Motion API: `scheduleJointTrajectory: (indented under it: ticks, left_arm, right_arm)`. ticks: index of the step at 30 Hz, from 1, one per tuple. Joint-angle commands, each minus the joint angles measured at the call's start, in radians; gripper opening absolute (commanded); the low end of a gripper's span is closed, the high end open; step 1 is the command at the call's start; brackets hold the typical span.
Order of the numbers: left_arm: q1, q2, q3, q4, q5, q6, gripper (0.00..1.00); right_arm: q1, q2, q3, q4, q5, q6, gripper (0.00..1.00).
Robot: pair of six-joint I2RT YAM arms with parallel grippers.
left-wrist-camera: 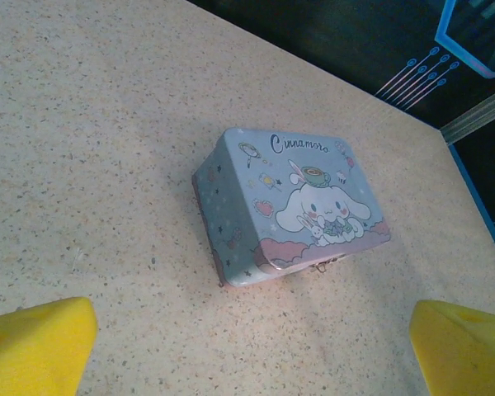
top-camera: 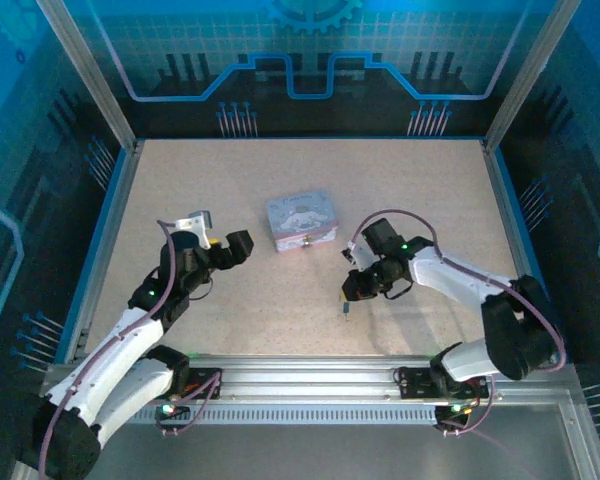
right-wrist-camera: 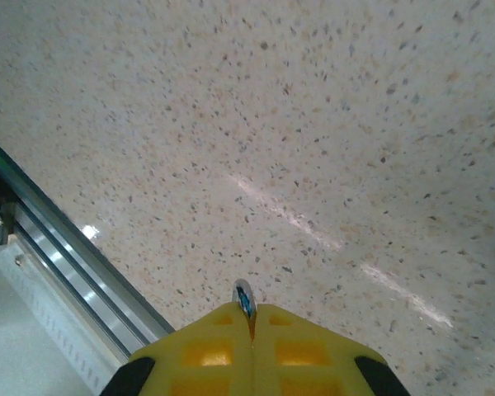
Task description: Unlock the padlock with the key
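The padlock [top-camera: 346, 312] in my right gripper is hanging over clear tabletop [top-camera: 334, 305] between the box and the rail, so I keep bringing it down until it rests, then let go.
The pale-blue cartoon box [left-wrist-camera: 293, 206] lies on the table ahead of my left gripper [left-wrist-camera: 252, 355]. A tiny metal piece at the box's front rim is too small to make out clearly. The left yellow fingertips [left-wrist-camera: 41, 342] stand wide apart with nothing between them, a short way from the box. In the top view the left gripper [top-camera: 220, 235] sits left of the box [top-camera: 300, 222]. My right gripper [right-wrist-camera: 249, 318] is shut on the padlock [right-wrist-camera: 244, 297], whose shackle pokes out above the pads. The right gripper [top-camera: 348, 292] hovers right of and nearer than the box, with the padlock [top-camera: 346, 309] hanging down.
An aluminium rail [right-wrist-camera: 58, 247] runs along the table's near edge, close to the right gripper. Blue-lit walls and metal posts [top-camera: 100, 90] enclose the speckled table [top-camera: 420, 190].
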State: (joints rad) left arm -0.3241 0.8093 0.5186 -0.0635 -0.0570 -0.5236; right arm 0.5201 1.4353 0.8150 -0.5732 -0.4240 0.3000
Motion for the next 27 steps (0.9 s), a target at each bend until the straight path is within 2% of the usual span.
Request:
scheduleJointTrajectory:
  ticks: [1,10,13,15,21,27]
  left_arm:
    - [0.010,0.008,0.009,-0.021,-0.011,0.014,0.99]
    - [0.010,0.042,0.011,0.002,0.001,0.000,0.99]
    - [0.010,0.050,0.011,0.004,-0.001,0.002,0.99]
    - [0.010,0.056,0.008,0.005,-0.005,0.002,0.99]
    - [0.011,0.065,0.001,0.004,-0.012,0.007,0.99]
    - [0.020,0.067,0.029,-0.005,-0.040,0.037,0.99]
  right_arm:
    - [0.019,0.064,0.045,0.052,-0.032,-0.018,0.00]
    - [0.021,0.201,0.059,0.166,-0.021,0.005,0.02]
    - [0.023,0.227,0.058,0.194,-0.024,0.008,0.05]
    - [0.020,0.223,0.059,0.205,-0.009,0.008,0.11]
    - [0.002,0.106,0.045,0.196,0.061,0.006,0.31]
    - [-0.047,-0.123,0.041,0.150,0.212,-0.047,0.38]
